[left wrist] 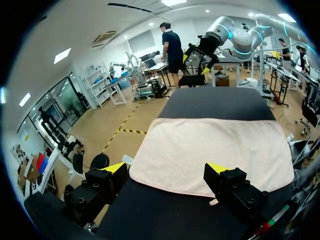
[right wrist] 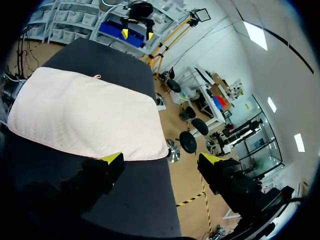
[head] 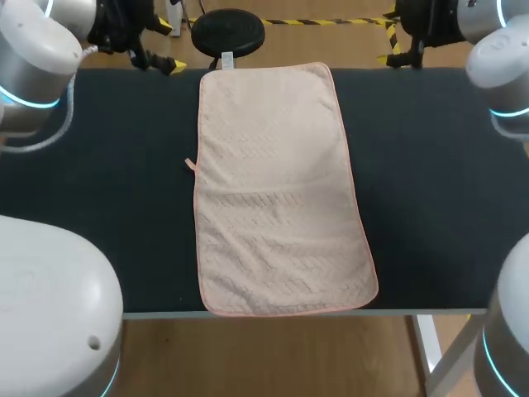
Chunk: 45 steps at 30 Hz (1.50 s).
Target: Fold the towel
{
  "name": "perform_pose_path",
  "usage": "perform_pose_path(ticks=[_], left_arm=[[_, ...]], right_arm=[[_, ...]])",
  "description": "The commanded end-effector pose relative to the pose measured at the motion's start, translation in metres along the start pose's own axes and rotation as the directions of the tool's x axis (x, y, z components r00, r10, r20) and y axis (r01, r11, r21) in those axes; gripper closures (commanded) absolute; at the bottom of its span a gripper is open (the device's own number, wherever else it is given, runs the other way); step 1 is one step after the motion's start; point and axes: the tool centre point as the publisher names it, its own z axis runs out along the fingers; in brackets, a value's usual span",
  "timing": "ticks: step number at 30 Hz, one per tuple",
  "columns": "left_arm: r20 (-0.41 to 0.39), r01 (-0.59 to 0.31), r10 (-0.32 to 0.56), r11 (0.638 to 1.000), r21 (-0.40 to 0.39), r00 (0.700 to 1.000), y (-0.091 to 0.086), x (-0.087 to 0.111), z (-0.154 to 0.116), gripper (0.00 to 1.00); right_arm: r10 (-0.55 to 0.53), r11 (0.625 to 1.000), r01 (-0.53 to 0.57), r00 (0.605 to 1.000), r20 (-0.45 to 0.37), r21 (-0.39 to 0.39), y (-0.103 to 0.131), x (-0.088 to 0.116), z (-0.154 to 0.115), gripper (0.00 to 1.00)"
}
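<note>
The pale pink towel's top side [head: 281,174] has rows of slanted dents [head: 260,200] across it, so I should expect the towel's bottom side to be fluffy and patterned when I fold the towel.
A pale pink towel [head: 277,198] lies spread flat down the middle of the dark table [head: 99,165], running from the far edge to the front edge. A small loop [head: 189,163] sticks out of its left side. My left gripper [head: 169,45] hovers open above the far left of the table, off the towel's far left corner. My right gripper [head: 390,45] hangs open over the far right, off the far right corner. In the left wrist view the towel [left wrist: 215,150] lies ahead of the open left gripper [left wrist: 166,169]. In the right wrist view the towel [right wrist: 85,117] lies ahead of the open right gripper [right wrist: 160,159]. Nothing is between either pair of fingers.
Bare dark tabletop [head: 438,182] flanks the towel on both sides. My arms' white bases [head: 50,314] stand at the near corners. In the right wrist view my left gripper [right wrist: 137,22] shows across the table.
</note>
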Motion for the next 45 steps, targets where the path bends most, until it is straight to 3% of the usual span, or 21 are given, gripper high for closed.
perform_pose_path(ticks=[1,3,5,10,18,23,29,35,39,43,45], left_arm=[[-0.024,0.001,-0.001,0.999,-0.039,1.000,-0.002,-0.003,0.000,0.00],[-0.040,-0.028,0.025,0.998,-0.063,0.999,-0.002,0.000,0.003,0.00],[-0.082,-0.077,0.066,0.986,-0.148,0.994,-0.001,0.008,0.012,0.00],[-0.197,-0.229,0.173,0.923,-0.310,0.965,-0.004,0.032,0.032,0.00],[-0.280,-0.363,0.264,0.837,-0.409,0.923,-0.003,0.061,0.046,0.00],[-0.269,-0.360,0.262,0.825,-0.436,0.927,0.001,0.074,0.053,0.00],[-0.282,-0.340,0.222,0.799,-0.497,0.934,0.013,0.088,0.070,0.00],[-0.343,-0.351,0.188,0.783,-0.514,0.920,0.025,0.105,0.099,0.00],[-0.365,-0.321,0.144,0.812,-0.487,0.920,0.034,0.110,0.113,0.00],[-0.397,-0.323,0.119,0.803,-0.500,0.910,0.048,0.114,0.127,0.00],[-0.404,-0.298,0.093,0.825,-0.481,0.910,0.053,0.113,0.129,0.00]], right_arm=[[0.004,0.999,0.002,0.994,-0.109,0.049,0.002,-0.004,-0.001,0.00],[0.004,0.999,0.002,0.994,-0.109,0.049,0.002,-0.004,-0.001,0.00],[-0.065,0.992,0.082,0.984,-0.167,0.098,0.014,0.007,0.006,0.00],[-0.131,0.963,0.182,0.961,-0.245,0.199,0.033,0.032,0.021,0.00],[-0.043,0.936,0.168,0.926,-0.374,0.308,0.038,0.064,0.037,0.00],[0.034,0.931,0.111,0.922,-0.387,0.348,0.037,0.082,0.049,0.00],[0.044,0.922,0.120,0.912,-0.409,0.367,0.037,0.101,0.057,0.00],[0.048,0.915,0.130,0.905,-0.423,0.382,0.030,0.123,0.066,0.00],[0.046,0.913,0.139,0.900,-0.434,0.384,0.022,0.134,0.074,0.00],[0.056,0.909,0.144,0.888,-0.457,0.391,0.017,0.141,0.083,0.00],[0.044,0.916,0.151,0.882,-0.469,0.371,0.018,0.141,0.083,0.00]])
